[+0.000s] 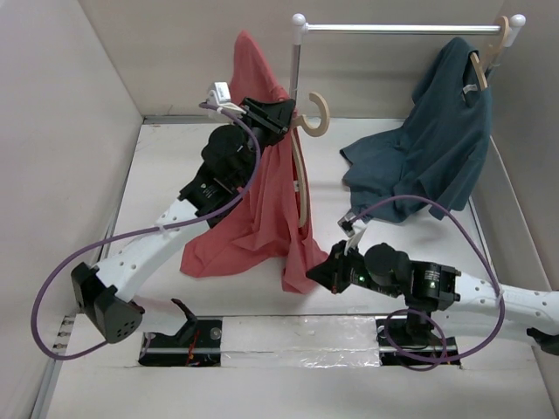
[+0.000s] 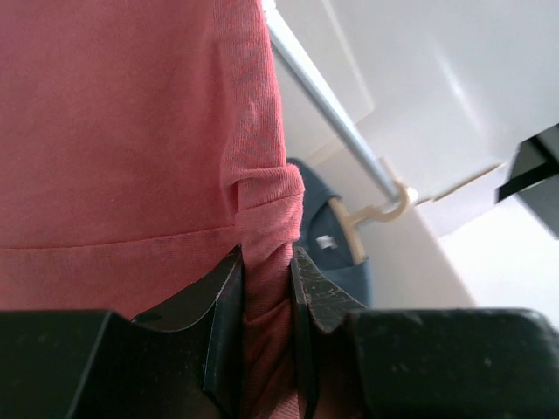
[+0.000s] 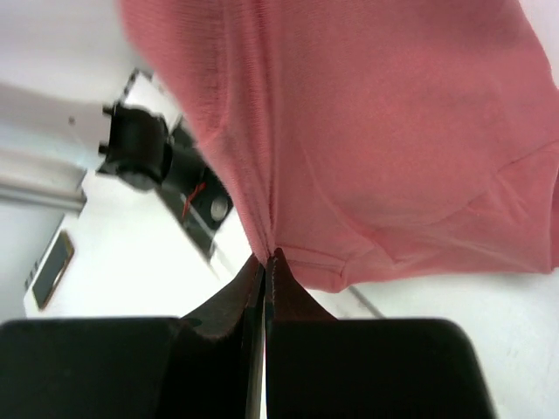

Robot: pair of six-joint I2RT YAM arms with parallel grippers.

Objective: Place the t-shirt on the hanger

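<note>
Next, my right gripper takes the hanger's arm (image 1: pixel 302 188) to steady it before my left gripper leaves the bunched fold, because my right gripper has hold of only the edge (image 1: pixel 301 280) of the t-shirt's neck opening.
The coral-red t-shirt (image 1: pixel 253 192) hangs in a long drape from up high down to the table. The pale wooden hanger (image 1: pixel 302 179) stands upright along the t-shirt's right side, with its hook (image 1: pixel 317 116) sticking out to the right. My left gripper (image 1: pixel 278 118) is raised beside that hook. In the left wrist view it (image 2: pixel 266 262) is shut on a bunched fold of the t-shirt (image 2: pixel 131 131). My right gripper (image 1: pixel 325 272) is low by the t-shirt's bottom corner. In the right wrist view it (image 3: pixel 268 260) is shut on the t-shirt's (image 3: pixel 376 131) edge.
A metal rail (image 1: pixel 406 29) on a post runs across the back right. A dark teal shirt (image 1: pixel 428 148) hangs from it on a second wooden hanger (image 1: pixel 487 54) and trails onto the table. Walls close in the left, back and right sides.
</note>
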